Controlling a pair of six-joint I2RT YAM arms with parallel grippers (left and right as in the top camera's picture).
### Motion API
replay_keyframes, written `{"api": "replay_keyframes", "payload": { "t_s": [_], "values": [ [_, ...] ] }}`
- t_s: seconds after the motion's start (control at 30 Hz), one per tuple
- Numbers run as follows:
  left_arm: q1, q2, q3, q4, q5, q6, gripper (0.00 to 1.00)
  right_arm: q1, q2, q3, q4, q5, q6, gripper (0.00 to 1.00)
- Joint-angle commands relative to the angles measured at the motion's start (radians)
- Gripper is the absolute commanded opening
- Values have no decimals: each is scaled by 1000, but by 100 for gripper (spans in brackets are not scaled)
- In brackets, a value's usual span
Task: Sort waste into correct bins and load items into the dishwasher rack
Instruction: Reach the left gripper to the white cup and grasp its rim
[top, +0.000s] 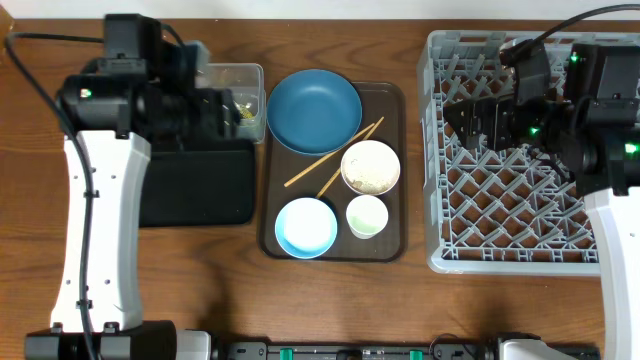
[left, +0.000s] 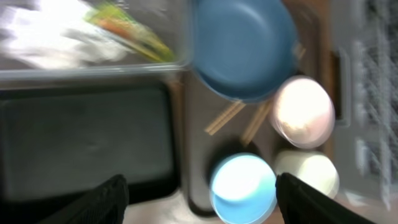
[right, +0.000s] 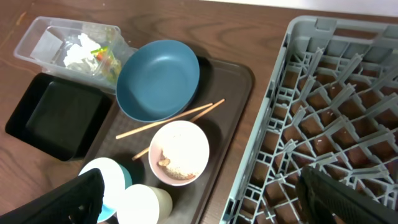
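My left gripper has a gap (top: 341, 221) between the small white cup's rim and the small light blue bowl, and should continue to that rim (top: 349, 215) and close across it.
On the brown serving tray (top: 390, 100) sit the large dark blue bowl (top: 313, 110), two wooden chopsticks (top: 335, 155), the cream bowl (top: 371, 166) holding rice-like scraps, the small white cup (top: 367, 215) and the small light blue bowl (top: 306, 227). The clear tub (top: 240, 75) holds white tissue (right: 78, 53) and a yellow-green wrapper (right: 106, 59). The black tray (top: 200, 185) lies below it. My left gripper (left: 202, 199) is open and empty above the black tray's edge. My right gripper (right: 202, 196) is open and empty over the grey dishwasher rack (top: 500, 200).
The wooden table (top: 330, 300) carries the tub and black tray at left, the serving tray in the middle and the rack at right. The left arm (top: 100, 200) covers part of the tub and black tray. The left wrist view is blurred.
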Motion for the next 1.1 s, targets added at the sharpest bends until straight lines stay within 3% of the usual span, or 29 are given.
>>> {"api": "replay_keyframes", "payload": {
  "t_s": [0.0, 0.23, 0.6, 0.77, 1.07],
  "values": [
    [-81, -2, -46, -34, 184, 138, 78, -6, 8, 19, 2, -13, 24, 97],
    [-272, 3, -231, 27, 179, 148, 75, -6, 9, 19, -3, -13, 24, 97],
    [-453, 5, -476, 346, 169, -10, 73, -6, 10, 19, -5, -12, 24, 99],
    [-560, 43, -477, 379, -51, -81, 73, -6, 10, 19, -22, -13, 23, 99],
    [-629, 172, -477, 403, -162, -152, 73, -6, 10, 19, -48, -12, 14, 99]
  ]
}}
